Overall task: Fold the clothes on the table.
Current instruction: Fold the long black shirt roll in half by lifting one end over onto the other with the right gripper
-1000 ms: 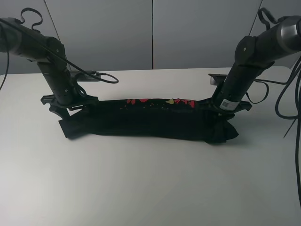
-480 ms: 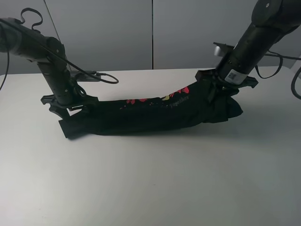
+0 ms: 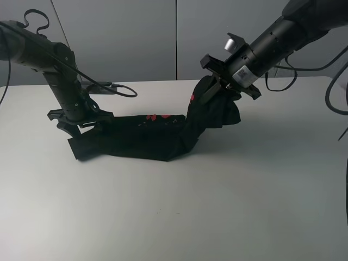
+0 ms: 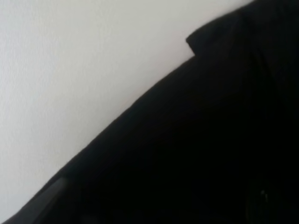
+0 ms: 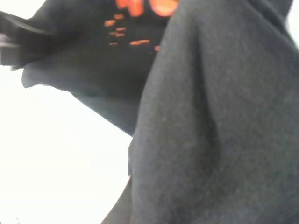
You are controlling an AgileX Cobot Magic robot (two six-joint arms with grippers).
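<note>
My right gripper should keep moving across, because the black T-shirt's lifted end (image 3: 222,115) is clear of its flat half (image 3: 135,136) beside my left gripper. It should then let go over that half.
The black T-shirt (image 3: 141,138) lies as a long folded strip on the white table (image 3: 174,217), with red print showing along its back edge. My right gripper (image 3: 217,89) is shut on the strip's right end and holds it lifted above the table, over the strip's middle; the cloth hangs down from it in a bunch. My left gripper (image 3: 81,122) stands with its jaws wide, low at the left end of the strip. The left wrist view shows only black cloth (image 4: 210,140) and table. The right wrist view is filled by hanging cloth (image 5: 210,116) with red print (image 5: 140,7).
A black cable (image 3: 117,87) loops in the air by the left arm's wrist. More cables (image 3: 337,92) hang at the right edge. Grey wall panels (image 3: 174,38) stand behind the table. Bare white tabletop lies in front of the shirt.
My right gripper has risen and swung left with the shirt's right end, so the strip's right half now lifts off the table. The left arm has not moved.
</note>
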